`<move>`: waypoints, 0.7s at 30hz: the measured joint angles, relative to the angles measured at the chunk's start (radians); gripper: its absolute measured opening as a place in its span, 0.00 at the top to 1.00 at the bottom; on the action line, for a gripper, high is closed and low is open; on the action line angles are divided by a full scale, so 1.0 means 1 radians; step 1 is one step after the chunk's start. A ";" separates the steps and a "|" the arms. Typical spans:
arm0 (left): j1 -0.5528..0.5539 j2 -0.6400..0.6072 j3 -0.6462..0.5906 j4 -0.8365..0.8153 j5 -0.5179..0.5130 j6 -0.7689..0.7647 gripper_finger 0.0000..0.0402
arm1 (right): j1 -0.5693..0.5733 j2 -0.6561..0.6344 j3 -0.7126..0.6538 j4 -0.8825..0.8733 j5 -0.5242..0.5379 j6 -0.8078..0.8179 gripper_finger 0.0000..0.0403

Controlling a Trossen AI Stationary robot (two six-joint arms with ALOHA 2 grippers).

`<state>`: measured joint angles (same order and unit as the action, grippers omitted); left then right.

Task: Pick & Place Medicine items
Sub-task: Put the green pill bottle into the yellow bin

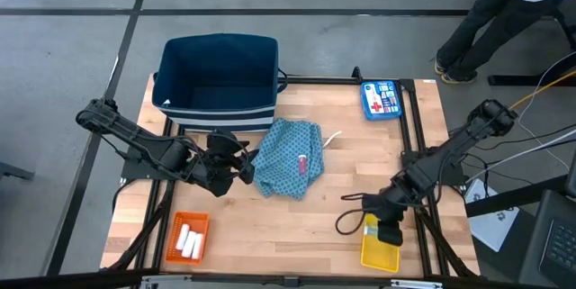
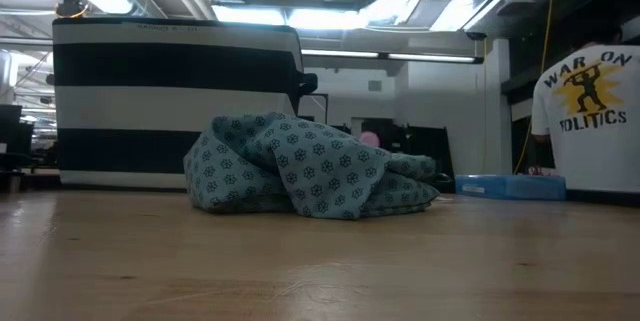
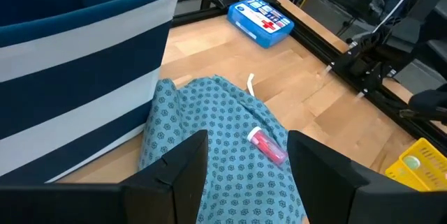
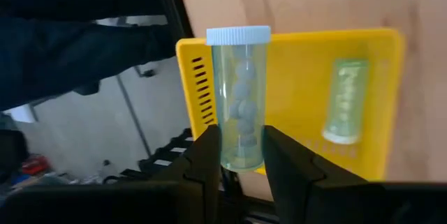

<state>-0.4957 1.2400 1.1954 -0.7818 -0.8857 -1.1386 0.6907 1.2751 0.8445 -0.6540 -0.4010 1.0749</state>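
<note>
The clear vial (image 4: pixel 241 88) is lined up alongside the pale green piece. My right gripper should keep going down toward the yellow tray's open bottom (image 4: pixel 297 88) until the vial is inside, and then let go.
My left gripper (image 1: pixel 241 161) (image 3: pixel 244 165) is open, just left of the crumpled teal cloth (image 1: pixel 286 158). A pink-red piece (image 3: pixel 267 144) (image 1: pixel 303 165) lies on top of the cloth, ahead of the open fingers. A white stick (image 1: pixel 331 138) pokes out from the cloth's far right edge. White tubes (image 1: pixel 189 240) lie in an orange tray (image 1: pixel 173 246). My right gripper (image 1: pixel 389 231) (image 4: pixel 241 155) is over the yellow tray (image 4: pixel 293 77), shut on a clear vial (image 4: pixel 239 91) with a white cap. A pale green piece (image 4: pixel 345 102) lies in that tray. My right gripper pinches the clear vial between its two fingers at its lower end (image 4: pixel 241 140), opposite the cap. The white cap (image 4: pixel 238 35) points away from the gripper, along the line of the fingers. The vial sits over the yellow tray's slotted edge; whether it touches the tray, I cannot tell.
A navy bin with white stripes (image 1: pixel 219 82) stands at the table's far left, close behind the cloth. A flat blue box with a red cross (image 1: pixel 381 100) lies at the far right. A person (image 1: pixel 513 5) (image 2: pixel 590 111) stands beyond the far right corner. Bare wood lies between the cloth and the yellow tray.
</note>
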 joint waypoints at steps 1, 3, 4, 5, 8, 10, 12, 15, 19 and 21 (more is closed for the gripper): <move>0.000 0.000 0.000 0.000 0.003 0.001 0.52 | 0.013 0.000 -0.013 0.024 0.001 0.019 0.76; 0.000 0.000 0.000 0.000 0.005 0.002 0.52 | 0.034 0.000 -0.042 0.073 0.013 0.050 0.76; 0.000 0.000 0.000 0.000 0.005 0.002 0.52 | 0.041 0.000 -0.059 0.100 0.015 0.067 0.76; 0.000 0.000 0.000 0.000 0.005 0.002 0.52 | 0.046 0.000 -0.075 0.124 0.018 0.081 0.76; 0.000 0.000 0.000 0.000 0.005 0.001 0.52 | 0.064 0.000 -0.122 0.165 0.028 0.123 0.76; 0.000 0.000 0.000 0.000 0.005 0.001 0.52 | 0.072 0.000 -0.156 0.183 0.027 0.144 0.76; 0.000 0.000 0.000 0.000 0.005 0.001 0.52 | 0.075 0.000 -0.186 0.188 0.027 0.151 0.76; 0.000 0.000 0.000 0.000 0.005 -0.003 0.52 | 0.076 0.000 -0.227 0.225 0.031 0.172 0.76; 0.000 0.000 0.000 0.000 0.005 -0.003 0.52 | 0.077 0.000 -0.266 0.294 0.038 0.178 0.76; 0.000 0.000 0.000 0.000 0.005 -0.003 0.52 | 0.076 0.000 -0.284 0.331 0.038 0.196 0.76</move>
<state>-0.4957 1.2400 1.1954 -0.7818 -0.8806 -1.1412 0.7670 1.2755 0.5610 -0.3233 -0.3632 1.2709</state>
